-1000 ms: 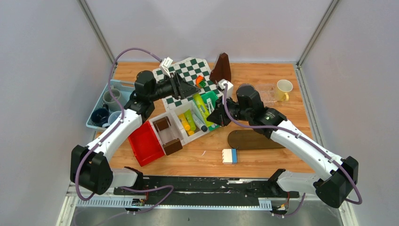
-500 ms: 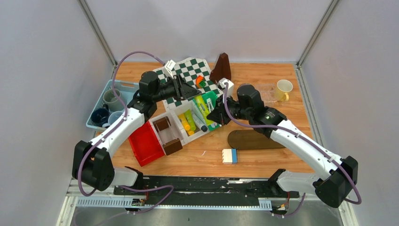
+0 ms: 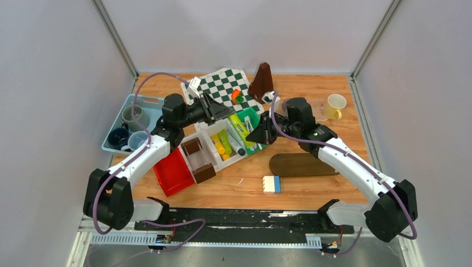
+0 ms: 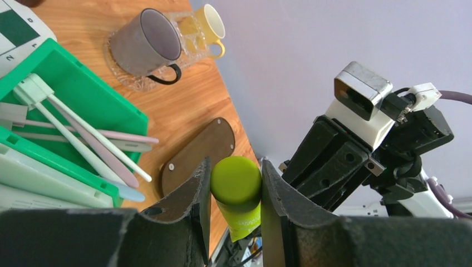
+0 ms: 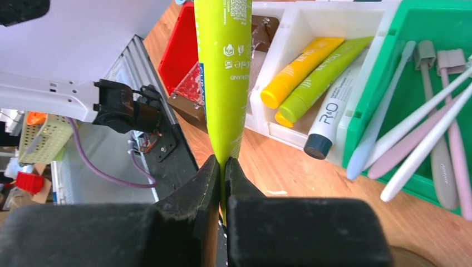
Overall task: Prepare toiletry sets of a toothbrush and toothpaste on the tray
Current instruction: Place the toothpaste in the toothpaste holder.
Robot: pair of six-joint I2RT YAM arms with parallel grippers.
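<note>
I should carry the tube by its crimped end with my right gripper to the clear glass tray [image 3: 318, 108], because my left gripper is holding the green tube's cap [image 4: 236, 179] far from that tray.
Both grippers hold one green tube [image 3: 239, 122] above the sorting bins. My left gripper [image 4: 235, 167] is shut on its round cap [image 4: 236, 179]. My right gripper [image 5: 224, 161] is shut on its flat crimped end [image 5: 224, 83]. In the top view the left gripper [image 3: 225, 111] and right gripper [image 3: 255, 135] face each other. Whitish and pink toothbrushes [image 5: 423, 128] lie in the green bin [image 4: 83, 89]. Yellow and green tubes [image 5: 303, 69] lie in the white bin. A grey mug [image 4: 147, 41] and a pale yellow mug [image 3: 336, 104] stand on a clear glass tray [image 4: 125, 80].
A light blue basket [image 3: 146, 100] at the left holds grey-green [image 3: 132, 115], dark blue [image 3: 118, 136] and light blue [image 3: 136, 140] mugs. A red bin [image 3: 171, 169], a dark oval board [image 3: 303, 164], a chessboard [image 3: 222, 83], a brown cone [image 3: 261, 80] and a blue-white block [image 3: 271, 184] also lie on the table.
Both grippers keep their hold on the green tube. The left wrist has dropped slightly toward me and the right arm's wrist has shifted a little right and back.
</note>
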